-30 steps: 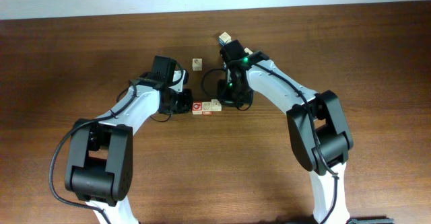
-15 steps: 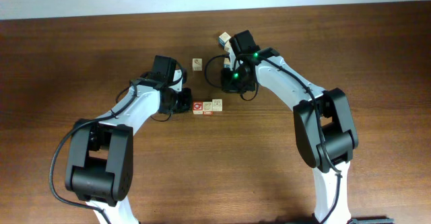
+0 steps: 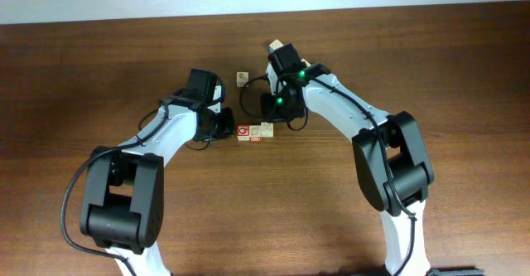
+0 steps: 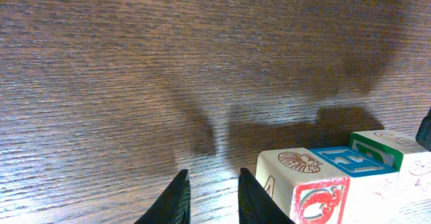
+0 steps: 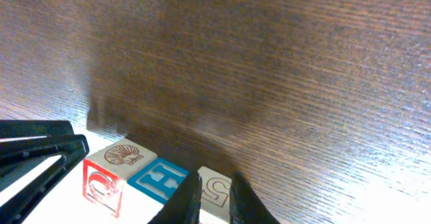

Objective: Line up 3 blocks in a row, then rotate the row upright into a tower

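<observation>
Next, my right gripper backs away from over the pale block at the row's end (image 3: 267, 128), where its fingers are now, and comes against that block's outer side (image 3: 274, 132).
Three blocks lie touching in a row on the table. From left to right they are a red-faced block (image 3: 243, 132) with a shell on top (image 4: 303, 183), a middle block (image 3: 255, 133) with a blue H on top (image 5: 156, 178), and a pale block (image 3: 267, 129) marked 5 (image 5: 215, 189). My left gripper (image 3: 222, 126) sits just left of the row. In the left wrist view it (image 4: 212, 187) is slightly open with only bare wood between its fingers. My right gripper (image 3: 278, 117) hovers at the row's right end. Its tips (image 5: 214, 183) are nearly shut over the 5 block and hold nothing.
A lone pale cube (image 3: 242, 78) lies behind the row. Another cube (image 3: 276, 46) lies further back beside the right arm. Both arms bend inward over the wooden table (image 3: 99, 69), and their elbows flank the row.
The right gripper swung back and to the right, then moved left, ending further back than before. The left fingers spread a little wider. The row stays where it was.
</observation>
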